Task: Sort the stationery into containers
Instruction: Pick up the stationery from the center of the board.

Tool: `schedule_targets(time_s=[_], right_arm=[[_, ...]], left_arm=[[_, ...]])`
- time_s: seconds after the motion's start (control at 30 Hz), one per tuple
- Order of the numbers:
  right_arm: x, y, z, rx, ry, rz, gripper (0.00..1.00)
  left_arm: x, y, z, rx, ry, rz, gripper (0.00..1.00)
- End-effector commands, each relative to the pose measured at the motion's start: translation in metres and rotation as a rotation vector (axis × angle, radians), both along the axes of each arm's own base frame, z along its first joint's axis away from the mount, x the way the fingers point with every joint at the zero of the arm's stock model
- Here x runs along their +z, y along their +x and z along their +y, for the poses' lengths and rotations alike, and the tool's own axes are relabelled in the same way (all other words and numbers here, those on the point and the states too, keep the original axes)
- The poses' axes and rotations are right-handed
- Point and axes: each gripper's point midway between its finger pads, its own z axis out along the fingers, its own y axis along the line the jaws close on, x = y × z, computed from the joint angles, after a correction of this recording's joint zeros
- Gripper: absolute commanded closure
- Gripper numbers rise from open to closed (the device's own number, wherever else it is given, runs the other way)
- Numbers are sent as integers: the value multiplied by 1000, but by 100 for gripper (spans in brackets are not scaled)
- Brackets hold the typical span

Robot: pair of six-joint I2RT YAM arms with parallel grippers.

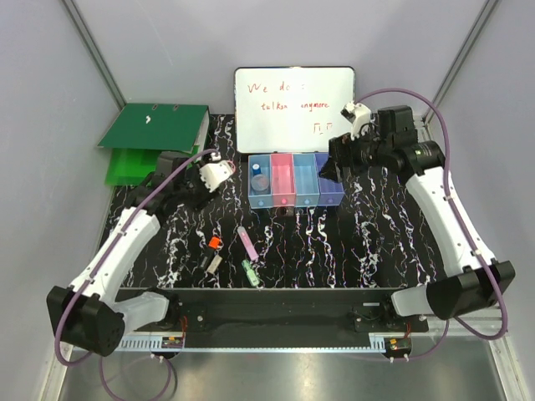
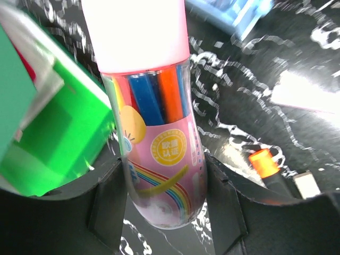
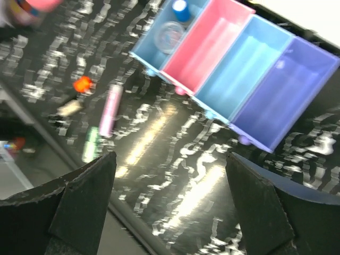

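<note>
The pink-capped tube is in my left gripper, far from the purple bin (image 1: 330,190). My right gripper should grab the tube by its pink cap (image 2: 137,36) and bring it to the bin.
My left gripper (image 2: 164,204) is shut on the pink-capped tube (image 2: 159,133), which has coloured pens inside; in the top view this gripper (image 1: 191,190) is left of the bins. The four joined bins (image 1: 295,203) stand before the whiteboard. The clear bottle with a blue cap (image 1: 258,178) is in the leftmost light blue bin. The orange-red piece (image 1: 215,242), grey-white block (image 1: 212,263), lilac stick (image 1: 247,243) and green clip (image 1: 249,271) lie on the table in front. My right gripper (image 1: 328,167) is open and empty above the purple bin (image 3: 281,95).
The green ring binder (image 1: 155,127) lies at the back left, close beside my left gripper (image 2: 58,143). The whiteboard (image 1: 294,109) with red writing stands behind the bins. Grey walls close in both sides.
</note>
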Motion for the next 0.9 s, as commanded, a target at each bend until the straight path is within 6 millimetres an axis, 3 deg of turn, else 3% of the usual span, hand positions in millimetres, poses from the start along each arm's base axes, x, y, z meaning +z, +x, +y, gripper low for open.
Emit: schedule_targets(time_s=[0.0, 0.3, 0.43, 0.63, 0.87], right_arm=[[32, -6, 27, 102, 197, 67, 9], [62, -3, 63, 249, 423, 179, 10], [72, 10, 66, 246, 435, 144, 10], [69, 9, 81, 286, 432, 157, 13], [53, -11, 85, 316, 378, 176, 13]], left_arm=[[59, 2, -34, -123, -78, -161, 100], [103, -7, -92, -279, -191, -223, 100], [108, -19, -129, -389, -234, -199, 100], [110, -36, -184, -549, -240, -172, 100], [115, -27, -216, -624, -217, -191, 100]])
